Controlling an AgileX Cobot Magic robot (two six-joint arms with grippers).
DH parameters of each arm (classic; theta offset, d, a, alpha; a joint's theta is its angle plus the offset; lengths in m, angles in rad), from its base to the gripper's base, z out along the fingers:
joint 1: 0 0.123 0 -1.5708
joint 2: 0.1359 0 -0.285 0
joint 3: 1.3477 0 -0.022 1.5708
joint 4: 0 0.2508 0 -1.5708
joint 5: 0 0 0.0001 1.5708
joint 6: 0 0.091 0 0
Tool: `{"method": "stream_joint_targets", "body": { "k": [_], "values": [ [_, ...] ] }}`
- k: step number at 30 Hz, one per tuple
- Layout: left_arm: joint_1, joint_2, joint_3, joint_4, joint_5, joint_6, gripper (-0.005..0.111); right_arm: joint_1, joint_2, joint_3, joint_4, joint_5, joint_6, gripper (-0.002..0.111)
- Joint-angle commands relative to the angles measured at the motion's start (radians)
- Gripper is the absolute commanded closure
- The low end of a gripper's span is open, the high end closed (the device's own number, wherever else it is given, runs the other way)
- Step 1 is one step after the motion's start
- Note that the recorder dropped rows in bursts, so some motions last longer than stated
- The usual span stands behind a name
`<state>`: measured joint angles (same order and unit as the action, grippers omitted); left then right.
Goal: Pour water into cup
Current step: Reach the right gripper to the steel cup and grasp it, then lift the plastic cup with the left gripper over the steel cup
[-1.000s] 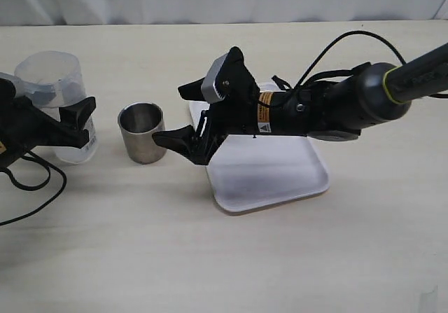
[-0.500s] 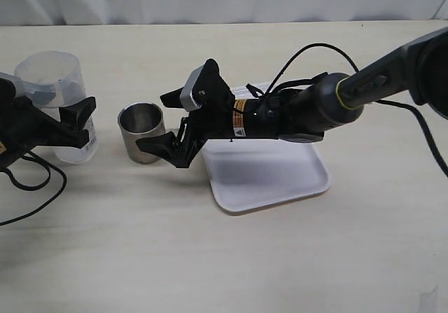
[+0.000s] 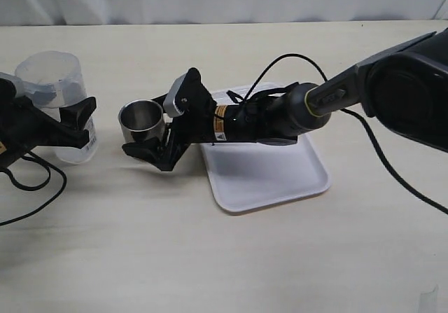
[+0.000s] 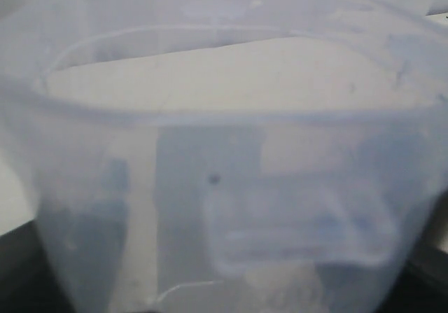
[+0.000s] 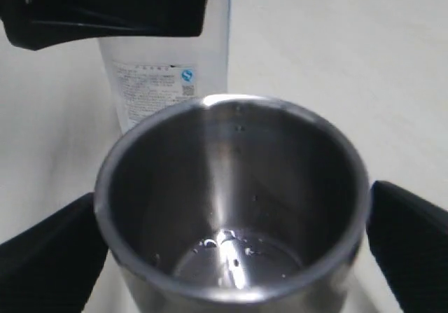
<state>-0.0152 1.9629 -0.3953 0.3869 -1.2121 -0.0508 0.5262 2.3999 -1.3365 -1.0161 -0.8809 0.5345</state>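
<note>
The steel cup (image 3: 142, 120) will keep the water below its rim when the robot pours, because only a few drops (image 5: 227, 244) shine on the cup's deep bottom.
The steel cup (image 3: 140, 119) stands upright on the table, left of centre. My right gripper (image 3: 148, 127) reaches across to it and is open, one finger on each side of the cup. In the right wrist view the cup (image 5: 231, 187) sits between the black fingers (image 5: 49, 253) of the right gripper (image 5: 231, 246). A few drops of water (image 5: 231, 248) glint on its bottom. At the far left my left gripper (image 3: 78, 125) is shut on the translucent plastic beaker (image 3: 52, 82), which is upright. The beaker (image 4: 224, 152) fills the left wrist view; I cannot make out water in it.
A white tray (image 3: 280, 180) lies right of the cup, under the right arm. A black cable (image 3: 35, 187) loops on the table by the left arm. A pale curtain runs along the table's far edge.
My right gripper has moved left off the tray, and its open fingers now flank the cup. The left gripper and beaker have not moved.
</note>
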Motion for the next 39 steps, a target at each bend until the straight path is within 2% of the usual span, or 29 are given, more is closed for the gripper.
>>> {"method": "stream_joint_targets", "body": {
  "k": [1, 25, 27, 30, 33, 34, 35, 37, 39],
  "values": [
    [-0.009, 0.002, -0.003, 0.004, -0.009, -0.006, 0.107, 0.011, 0.015, -0.025, 0.013, -0.012, 0.001, 0.016],
    [-0.009, 0.002, -0.003, 0.004, -0.009, -0.006, 0.107, 0.011, 0.079, -0.082, 0.013, -0.025, 0.003, 0.016],
    [-0.009, 0.002, -0.003, 0.004, -0.009, -0.006, 0.107, 0.011, 0.079, -0.082, 0.013, -0.009, 0.003, 0.019],
    [-0.009, 0.002, -0.003, 0.004, -0.009, -0.006, 0.107, 0.011, 0.079, -0.082, 0.013, -0.011, 0.003, 0.033],
    [-0.009, 0.002, -0.003, 0.004, -0.009, -0.006, 0.107, 0.011, 0.079, -0.082, 0.003, -0.011, 0.003, 0.057],
    [-0.009, 0.002, -0.003, 0.004, -0.009, -0.006, 0.107, 0.011, 0.079, -0.082, -0.003, -0.011, 0.003, 0.067],
    [-0.009, 0.002, -0.003, 0.006, -0.009, -0.006, 0.107, 0.011, 0.079, -0.082, -0.028, -0.011, 0.003, 0.085],
    [-0.009, 0.002, -0.006, 0.027, -0.009, -0.006, 0.107, 0.009, 0.069, -0.082, -0.068, -0.006, 0.005, 0.104],
    [-0.009, 0.002, -0.020, 0.074, -0.009, -0.006, 0.107, 0.009, 0.050, -0.082, -0.113, 0.001, 0.005, 0.104]
  ]
}}
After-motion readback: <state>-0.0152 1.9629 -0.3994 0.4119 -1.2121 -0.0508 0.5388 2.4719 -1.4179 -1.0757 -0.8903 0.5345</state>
